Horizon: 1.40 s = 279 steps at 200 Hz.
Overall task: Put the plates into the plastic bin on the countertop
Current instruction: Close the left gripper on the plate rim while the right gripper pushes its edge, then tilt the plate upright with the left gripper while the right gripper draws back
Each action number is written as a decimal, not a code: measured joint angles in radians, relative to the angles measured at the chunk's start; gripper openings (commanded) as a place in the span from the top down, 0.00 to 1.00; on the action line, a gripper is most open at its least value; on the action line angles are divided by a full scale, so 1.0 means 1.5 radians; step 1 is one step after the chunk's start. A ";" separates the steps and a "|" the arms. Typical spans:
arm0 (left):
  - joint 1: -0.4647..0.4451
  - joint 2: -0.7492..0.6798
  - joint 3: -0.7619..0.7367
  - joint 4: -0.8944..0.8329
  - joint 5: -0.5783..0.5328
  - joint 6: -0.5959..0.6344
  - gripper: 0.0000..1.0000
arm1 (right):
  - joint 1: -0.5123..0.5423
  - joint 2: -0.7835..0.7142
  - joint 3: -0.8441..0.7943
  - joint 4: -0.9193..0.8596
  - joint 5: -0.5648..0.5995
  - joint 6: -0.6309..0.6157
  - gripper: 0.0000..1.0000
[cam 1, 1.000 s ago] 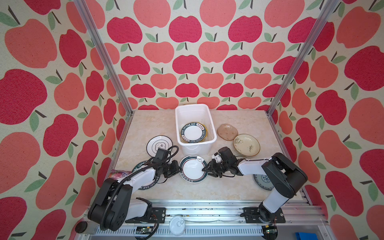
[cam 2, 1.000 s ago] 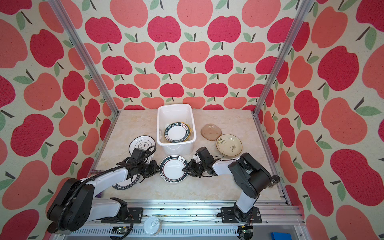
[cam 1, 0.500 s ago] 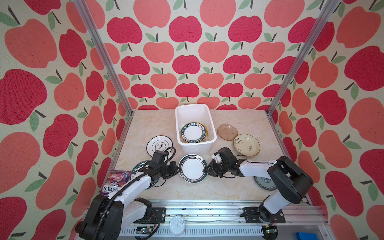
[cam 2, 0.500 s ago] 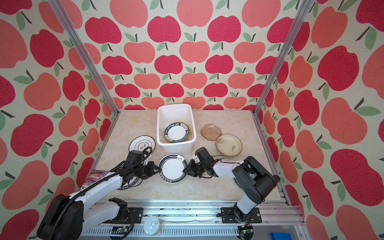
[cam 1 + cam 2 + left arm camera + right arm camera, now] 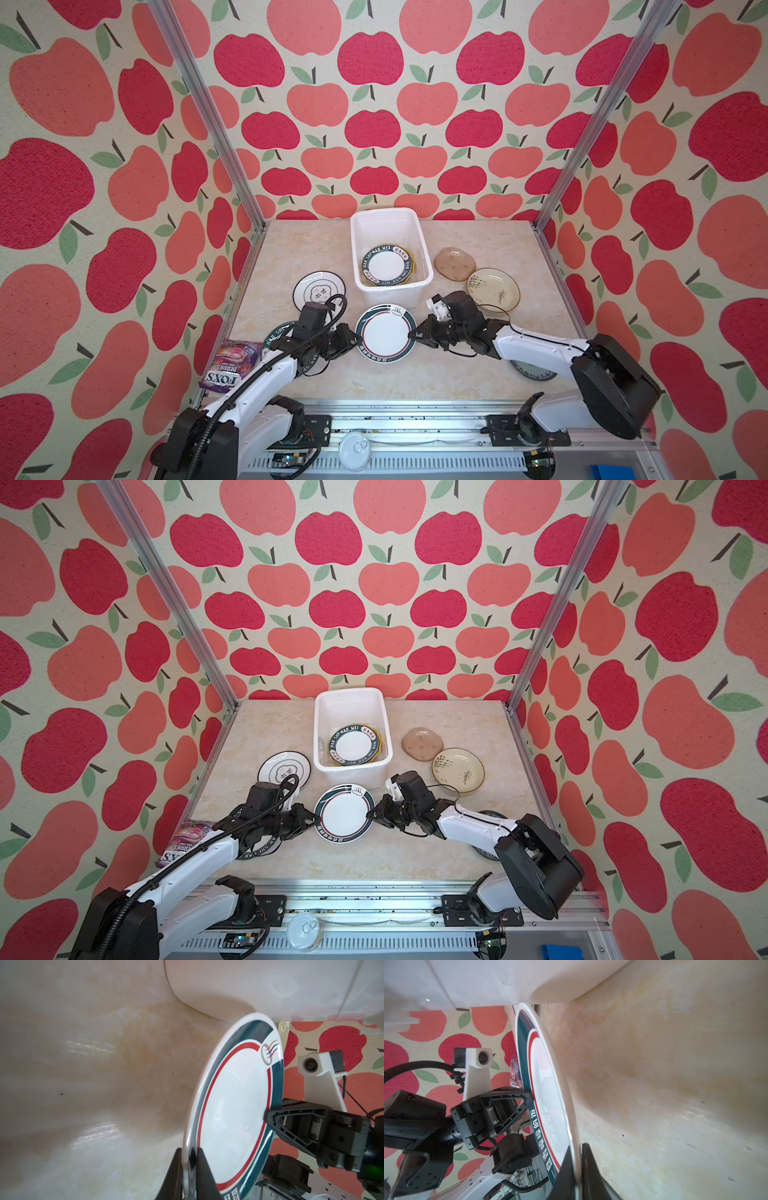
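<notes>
My grippers on opposite rims of the plate (image 5: 413,327) span wider than the bin, so next my left gripper regrips the plate's rim (image 5: 360,329) and takes the plate in alone.
A white plate with a teal rim and a red ring (image 5: 385,332) (image 5: 343,813) sits just in front of the plastic bin (image 5: 390,296) (image 5: 351,776). My left gripper (image 5: 353,338) (image 5: 189,1150) is shut on the plate's (image 5: 232,1105) left rim. On the opposite rim of the plate (image 5: 548,1088), my right gripper (image 5: 412,334) (image 5: 577,1147) is shut too. Inside the bin a dark lettered plate (image 5: 385,266) (image 5: 354,746) lies on a yellow one. On the countertop (image 5: 415,374) lie a black-ringed white plate (image 5: 319,289), a translucent brown plate (image 5: 455,264) and a cream plate (image 5: 493,289).
A dark lettered plate (image 5: 277,332) lies partly under my left arm. A blue-patterned plate (image 5: 534,372) lies partly under my right arm. A purple sweets bag (image 5: 230,363) rests at the counter's front left edge. Aluminium rails border the counter, and the bin's front wall stands close behind the held plate.
My right gripper's jaws have closed onto the plate's right rim. The left arm's elbow has swung outward to the left. The plate has risen a little.
</notes>
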 measured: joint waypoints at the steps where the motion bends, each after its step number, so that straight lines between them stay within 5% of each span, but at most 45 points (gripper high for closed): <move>1: 0.000 0.000 0.000 -0.001 0.001 0.001 0.75 | 0.001 -0.002 0.000 0.001 0.000 0.000 1.00; 54: -0.008 -0.040 0.000 -0.026 0.018 0.020 0.49 | 0.008 -0.042 -0.008 0.003 0.024 0.005 1.00; 87: -0.008 -0.070 0.000 -0.031 0.023 0.020 0.46 | 0.009 -0.067 -0.017 0.014 0.029 0.019 1.00; 244: 0.003 -0.139 0.000 -0.035 0.041 -0.045 1.00 | 0.024 -0.009 -0.018 0.111 0.012 0.066 1.00; 279: 0.002 -0.161 0.001 -0.042 0.035 -0.054 1.00 | 0.031 -0.009 -0.018 0.111 0.011 0.075 0.62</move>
